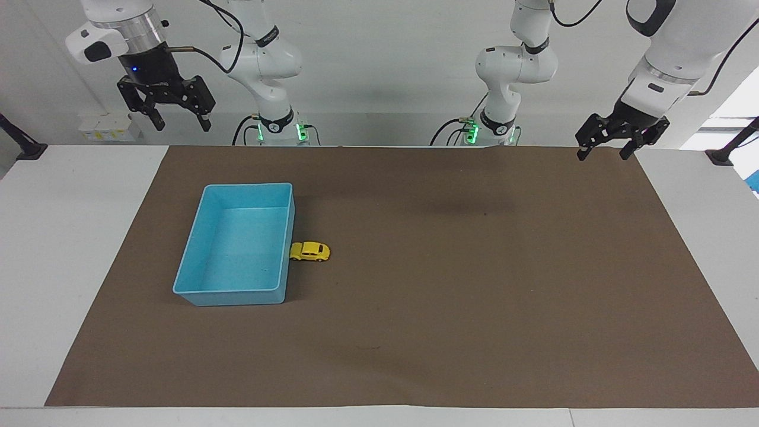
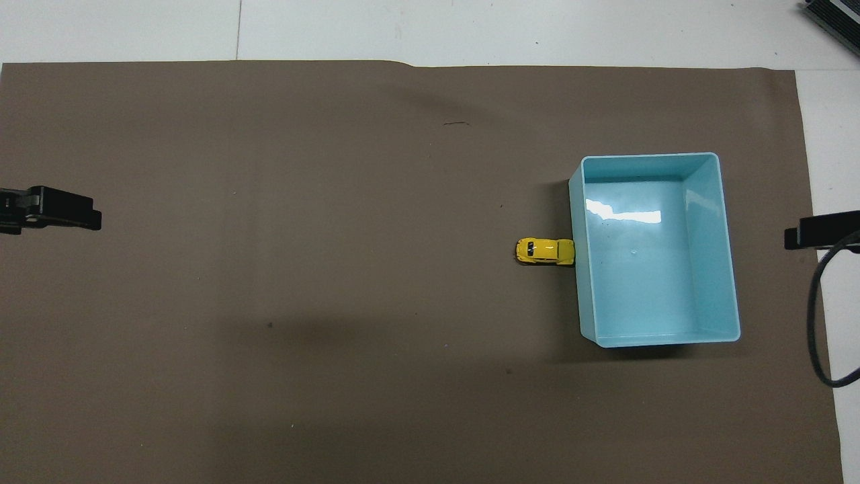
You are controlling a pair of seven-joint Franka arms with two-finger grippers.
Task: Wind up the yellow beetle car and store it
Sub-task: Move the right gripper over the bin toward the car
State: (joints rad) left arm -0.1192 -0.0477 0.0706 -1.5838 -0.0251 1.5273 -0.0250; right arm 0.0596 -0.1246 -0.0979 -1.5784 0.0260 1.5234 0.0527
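The yellow beetle car is standing up against the blue bin's outside (image 2: 574,251), a long way from the robot's left gripper, so the robot's right gripper should pick the car up and put it into the bin (image 2: 633,261).
The yellow beetle car (image 1: 309,251) (image 2: 545,251) stands on the brown mat, one end against the outside wall of the blue bin (image 1: 237,298) (image 2: 650,156), on the side toward the left arm's end. Nothing lies in the bin. My left gripper (image 1: 602,154) hangs open and holds nothing, over the middle of the mat's edge at the left arm's end; only one of its fingers (image 2: 64,208) shows in the overhead view. My right gripper (image 1: 182,125) waits open and raised high over the right arm's end of the table, a dark finger (image 2: 820,230) showing from above.
The brown mat (image 1: 474,284) covers most of the white table (image 1: 71,237). A black cable loop (image 2: 814,316) hangs over the table's edge beside the bin. Black clamp posts (image 1: 24,148) (image 1: 728,153) stand at the table's corners nearest the robots.
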